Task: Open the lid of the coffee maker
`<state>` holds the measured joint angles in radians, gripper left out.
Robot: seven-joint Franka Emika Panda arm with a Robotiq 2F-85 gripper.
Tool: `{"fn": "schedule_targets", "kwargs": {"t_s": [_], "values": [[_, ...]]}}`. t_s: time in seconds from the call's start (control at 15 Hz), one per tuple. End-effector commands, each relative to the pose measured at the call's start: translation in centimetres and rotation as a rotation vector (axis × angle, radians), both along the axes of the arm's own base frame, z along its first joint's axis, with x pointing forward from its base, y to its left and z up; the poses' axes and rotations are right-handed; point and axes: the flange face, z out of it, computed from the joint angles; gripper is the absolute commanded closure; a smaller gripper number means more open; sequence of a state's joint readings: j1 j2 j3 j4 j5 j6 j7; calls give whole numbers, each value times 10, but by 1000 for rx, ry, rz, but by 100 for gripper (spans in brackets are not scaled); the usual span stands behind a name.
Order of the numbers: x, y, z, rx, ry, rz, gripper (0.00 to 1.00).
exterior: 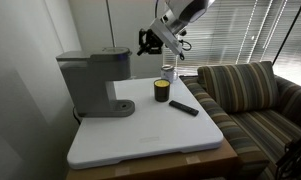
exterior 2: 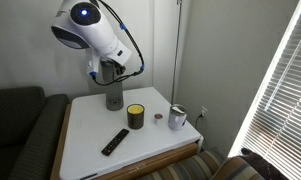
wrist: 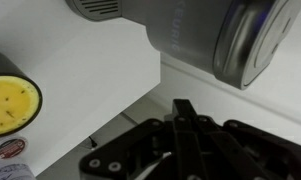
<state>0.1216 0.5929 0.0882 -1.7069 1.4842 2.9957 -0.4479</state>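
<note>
I should move my gripper's closed fingers in under the lid's front edge (exterior: 128, 51) and push up, because they are hovering away from the coffee maker's head (exterior: 114, 64).
The grey coffee maker (exterior: 90, 82) stands at one end of the white table, and its flat lid (exterior: 92, 52) lies closed. In an exterior view (exterior 2: 113, 97) my arm hides the upper part of the machine. My gripper (exterior: 147, 42) hovers beside the machine's head at about lid height, apart from it. In the wrist view the gripper (wrist: 183, 108) has its fingers pressed together with nothing between them, and the coffee maker's grey body (wrist: 190, 35) lies just beyond the fingertips.
A dark jar with a yellow top (exterior: 161, 91) (exterior 2: 136, 116) (wrist: 10, 105), a black remote-like bar (exterior: 183, 107) (exterior 2: 114, 142) and a small metal cup (exterior: 168, 73) (exterior 2: 177, 118) sit on the table (exterior: 150, 135). A striped couch (exterior: 260, 95) adjoins it.
</note>
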Motion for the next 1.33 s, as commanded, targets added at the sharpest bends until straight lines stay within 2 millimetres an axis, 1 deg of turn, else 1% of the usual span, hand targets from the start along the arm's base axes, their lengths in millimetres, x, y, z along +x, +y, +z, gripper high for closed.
{"fn": "schedule_targets", "kwargs": {"t_s": [0.0, 0.27, 0.6, 1.27], "values": [[-9, 0, 3, 29, 14, 29, 100], [-5, 9, 6, 115, -2, 55, 100], [-5, 18, -2, 185, 15, 95, 100], [-6, 10, 3, 237, 16, 111, 100]]}}
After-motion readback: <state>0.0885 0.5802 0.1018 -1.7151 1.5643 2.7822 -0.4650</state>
